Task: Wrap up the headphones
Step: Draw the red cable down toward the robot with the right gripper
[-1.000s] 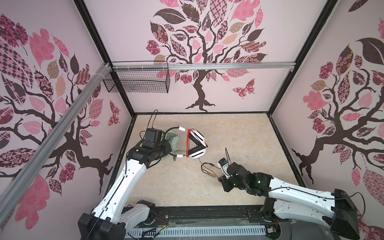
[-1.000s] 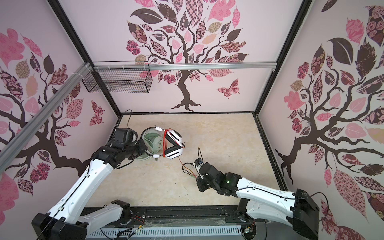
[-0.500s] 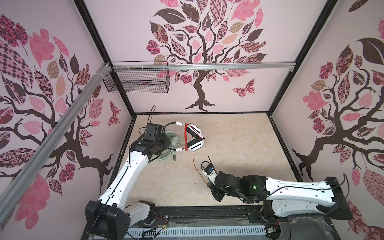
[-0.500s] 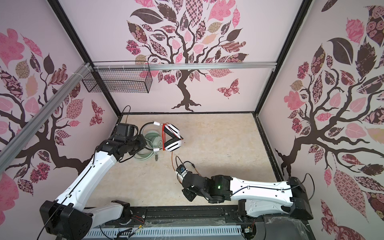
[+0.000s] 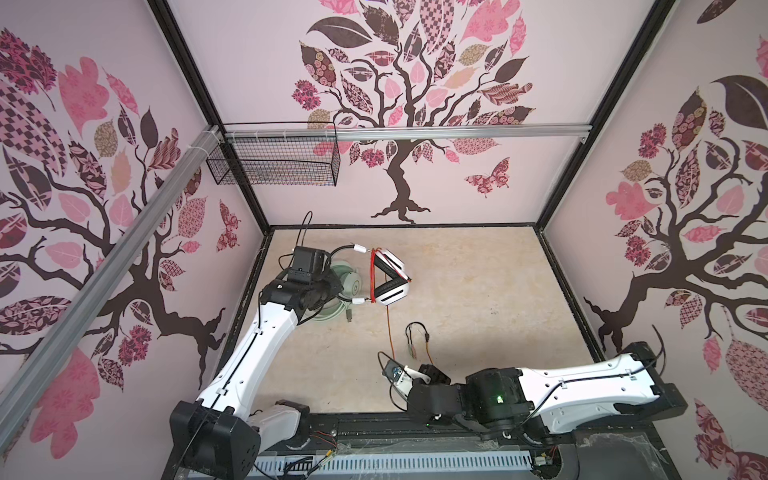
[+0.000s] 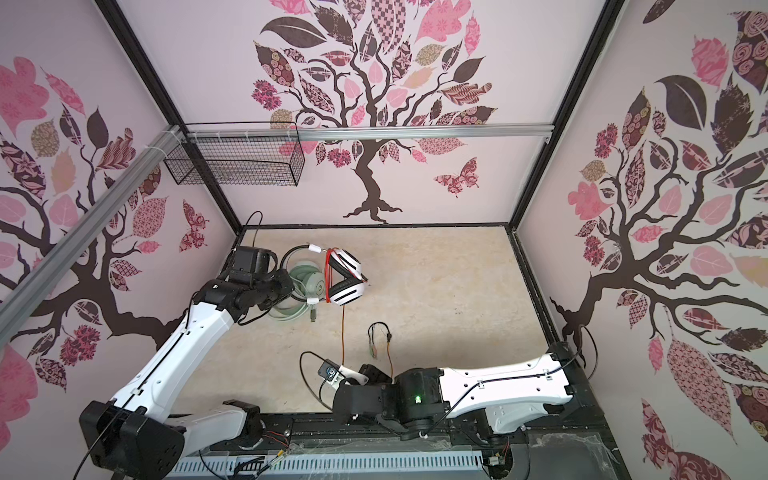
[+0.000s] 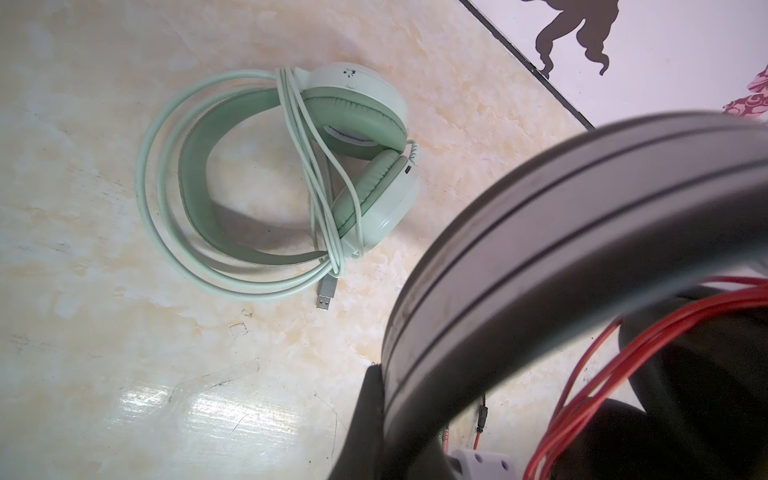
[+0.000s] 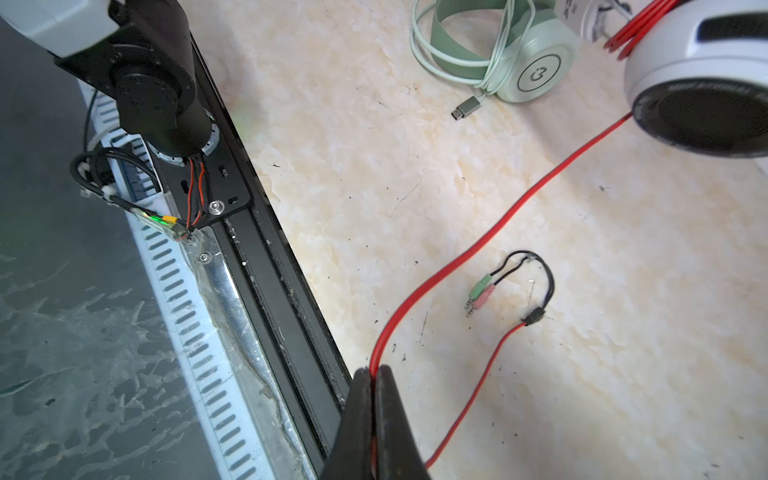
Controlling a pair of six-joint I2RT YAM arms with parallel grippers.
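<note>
The orange-red cable (image 5: 389, 329) still curves loosely between the earcup and the robot's right gripper, so that gripper should draw it farther toward the robot before carrying it back out to the earcups (image 5: 401, 264).
The white and black headphones (image 5: 390, 282) (image 6: 347, 282) hang above the table with orange-red cable wound around the earcups. My left gripper (image 5: 330, 286) (image 7: 405, 374) is shut on their dark headband (image 7: 540, 232). Below them the mint-green headphones (image 5: 347, 286) (image 7: 361, 137) (image 8: 536, 70) lie flat, their pale cable looped round them. The orange-red cable (image 5: 390, 332) (image 8: 498, 224) runs from an earcup down to my right gripper (image 5: 430, 372) (image 8: 376, 370), which is shut on it near the table's front edge. The cable's tail loops back to its green and pink plugs (image 8: 480, 293) on the table.
A wire basket (image 5: 274, 162) hangs on the back wall at left. The black rail (image 8: 266, 266) and slotted cable duct (image 8: 187, 316) run along the front edge beside my right gripper. The mint cable's USB plug (image 7: 326, 297) lies loose on the tabletop.
My right gripper has drawn the orange-red cable toward the front edge and a little leftward, pulling the strand straighter. The left arm has shifted the held headset slightly back.
</note>
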